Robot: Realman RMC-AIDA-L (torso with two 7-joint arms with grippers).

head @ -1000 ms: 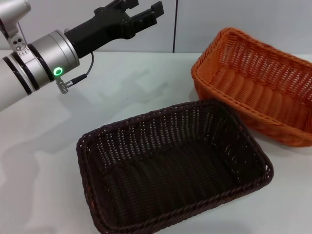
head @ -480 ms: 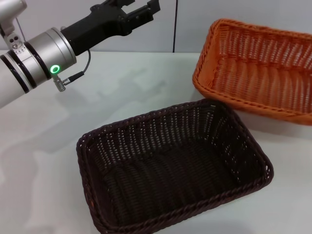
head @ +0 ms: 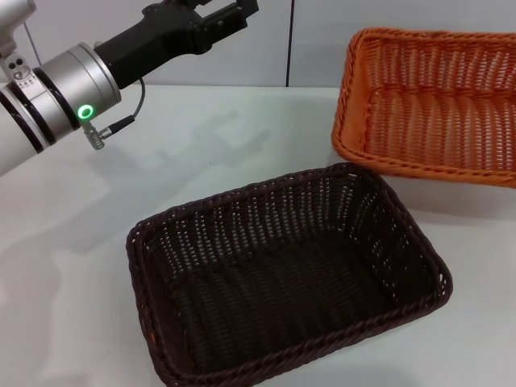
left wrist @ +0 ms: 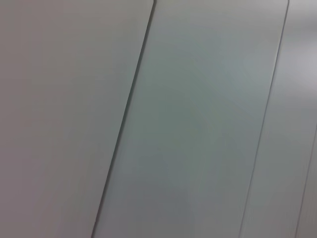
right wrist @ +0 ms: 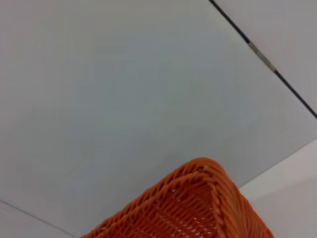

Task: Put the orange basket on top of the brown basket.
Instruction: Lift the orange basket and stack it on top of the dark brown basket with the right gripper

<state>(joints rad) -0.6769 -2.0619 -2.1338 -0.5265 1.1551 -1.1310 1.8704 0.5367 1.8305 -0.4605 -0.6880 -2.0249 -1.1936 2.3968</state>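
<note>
My right gripper is carrying the orange basket (head: 439,121), which hangs with its open side up, and the brown basket's inside (head: 282,286) is empty. It should go on moving the orange basket over until the rims of both baskets line up.
The orange basket (head: 435,105) hangs tilted above the table at the far right, clear of the surface, and its right end runs out of the head view. One of its corners shows close up in the right wrist view (right wrist: 198,208). My right gripper is not in view. The brown basket (head: 282,274) stands empty on the table in the near middle, just in front of and below the orange one. My left gripper (head: 211,10) is raised at the far left, open and empty, well away from both baskets.
The white table (head: 201,153) runs back to a grey panelled wall (head: 363,16). My left arm (head: 56,105) crosses the upper left. The left wrist view shows only wall panels (left wrist: 198,124).
The orange basket has risen off the table, moved right and tilted. My left arm has drawn back a little to the left and up. The brown basket has not moved.
</note>
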